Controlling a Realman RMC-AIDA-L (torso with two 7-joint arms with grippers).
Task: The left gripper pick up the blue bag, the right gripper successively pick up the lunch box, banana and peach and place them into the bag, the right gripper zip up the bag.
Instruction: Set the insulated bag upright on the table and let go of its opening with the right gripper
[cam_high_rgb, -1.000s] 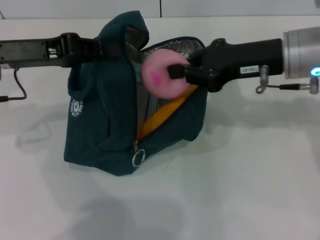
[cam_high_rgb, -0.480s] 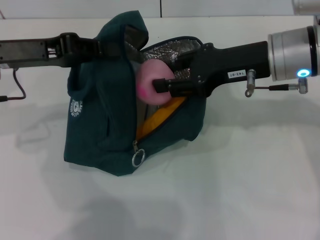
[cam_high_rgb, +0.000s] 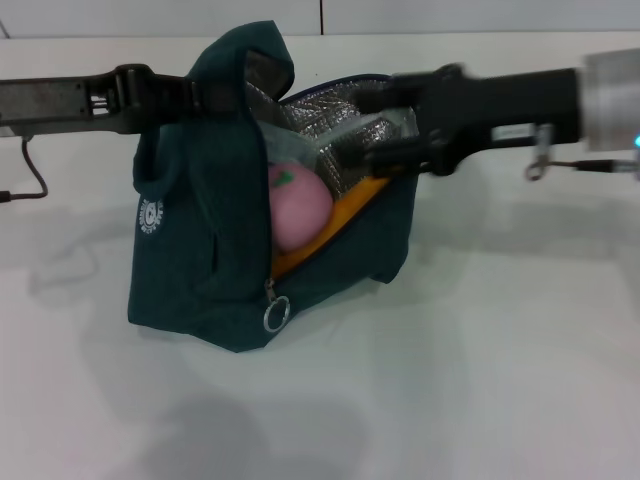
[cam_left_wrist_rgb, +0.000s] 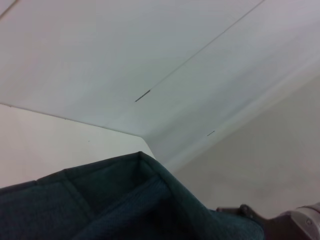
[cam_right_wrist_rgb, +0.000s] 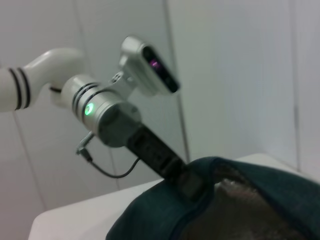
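My right gripper should take hold of the bag's free rim (cam_high_rgb: 409, 188) and lift together with my left gripper to settle the banana before zipping, because the banana lies (cam_high_rgb: 343, 215) along the open slit.
The blue bag (cam_high_rgb: 200, 260) stands on the white table with its mouth open and the foil lining showing. The peach (cam_high_rgb: 298, 207) lies inside the opening, free of any fingers. The banana (cam_high_rgb: 350, 205) shows as an orange strip beside and under it. I cannot make out the lunch box. My left gripper (cam_high_rgb: 222, 95) is shut on the bag's top fabric and holds it up; it also shows in the right wrist view (cam_right_wrist_rgb: 186, 184). My right gripper (cam_high_rgb: 355, 130) is open and empty at the bag's mouth, just right of the peach. The bag's fabric fills the bottom of the left wrist view (cam_left_wrist_rgb: 125, 205).
The zipper's ring pull (cam_high_rgb: 277, 315) hangs at the bottom of the open slit. A white logo (cam_high_rgb: 152, 215) marks the bag's left side. A black cable (cam_high_rgb: 30, 175) trails from my left arm. The white table (cam_high_rgb: 480, 380) spreads in front and to the right.
My right gripper carried the peach down into the bag's opening, let it go and pulled back to the right. The peach now rests inside the bag. My left arm has not moved.
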